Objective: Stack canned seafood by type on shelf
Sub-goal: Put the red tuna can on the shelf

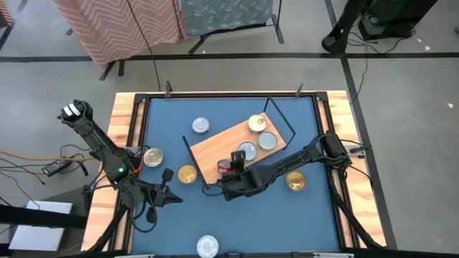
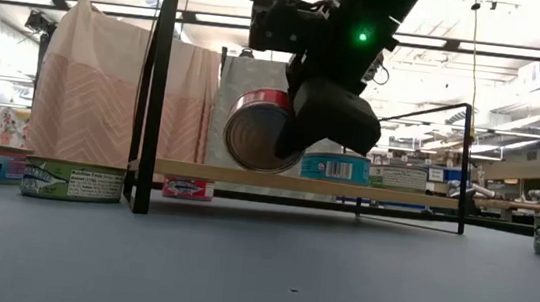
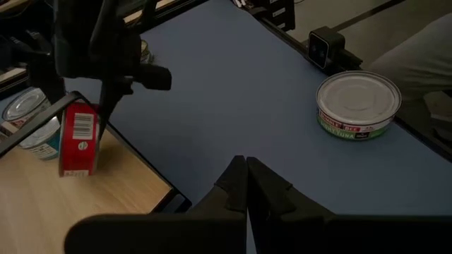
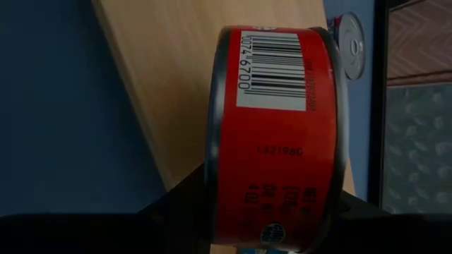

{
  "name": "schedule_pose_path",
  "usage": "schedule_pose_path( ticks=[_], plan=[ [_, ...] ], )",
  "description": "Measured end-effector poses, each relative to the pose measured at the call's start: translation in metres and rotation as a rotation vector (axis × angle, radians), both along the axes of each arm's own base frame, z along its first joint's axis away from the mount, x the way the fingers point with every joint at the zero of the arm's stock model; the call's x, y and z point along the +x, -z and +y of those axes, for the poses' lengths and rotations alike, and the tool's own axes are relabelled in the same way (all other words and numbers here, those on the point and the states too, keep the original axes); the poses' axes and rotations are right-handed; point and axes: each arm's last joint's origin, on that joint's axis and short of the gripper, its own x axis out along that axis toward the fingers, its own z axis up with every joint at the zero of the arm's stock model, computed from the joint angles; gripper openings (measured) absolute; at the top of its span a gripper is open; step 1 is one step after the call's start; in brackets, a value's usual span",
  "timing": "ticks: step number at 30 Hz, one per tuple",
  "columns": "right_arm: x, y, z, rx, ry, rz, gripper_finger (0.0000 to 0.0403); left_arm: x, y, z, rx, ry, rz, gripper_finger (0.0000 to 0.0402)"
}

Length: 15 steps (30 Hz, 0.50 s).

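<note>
The robot's right gripper has the red can on edge (image 2: 254, 136) by its flat ends, so it should open its fingers and let the can tip over flat onto the shelf's board (image 2: 237, 176).
The shelf (image 1: 215, 147), a light-wood board with black wire end frames, lies slantwise mid-table. On it sit a gold tin (image 1: 257, 124) and two silver tins (image 1: 267, 140) (image 1: 247, 151). My right gripper (image 1: 228, 169) is shut on a red-labelled can (image 4: 279, 134) over the board's near-left end (image 3: 85, 204). More tins rest flat on the blue table: five, some silver and some gold. My left gripper (image 3: 245, 185) is shut on nothing at the table's near left. My right gripper pinches the red can between its two fingers (image 4: 180, 201), one on each flat end, with the barcoded side wall (image 4: 275, 70) facing the wrist. The fingers slant down from above. The can stands on edge, its lower rim (image 2: 253, 167) just over the board; whether it touches, I cannot tell.
A silver tin with a green label (image 3: 357, 102) sits near the table's front edge (image 1: 207, 246). The black wire frame (image 2: 152, 98) stands upright beside the held can. Bare blue table (image 1: 272, 222) stretches in front of the shelf. A wooden rim (image 1: 123, 122) borders the table.
</note>
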Motion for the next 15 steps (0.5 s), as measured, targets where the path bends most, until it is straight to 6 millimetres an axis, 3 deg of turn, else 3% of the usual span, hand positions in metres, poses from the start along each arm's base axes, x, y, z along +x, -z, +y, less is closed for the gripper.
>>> schedule_pose_path(
  ticks=[15],
  plan=[
    [0.0004,0.0005,-0.0024,0.012,-0.009,0.017,0.0173,0.0000,0.0001,0.0000,0.000,0.001,0.001,0.0004]
  ],
)
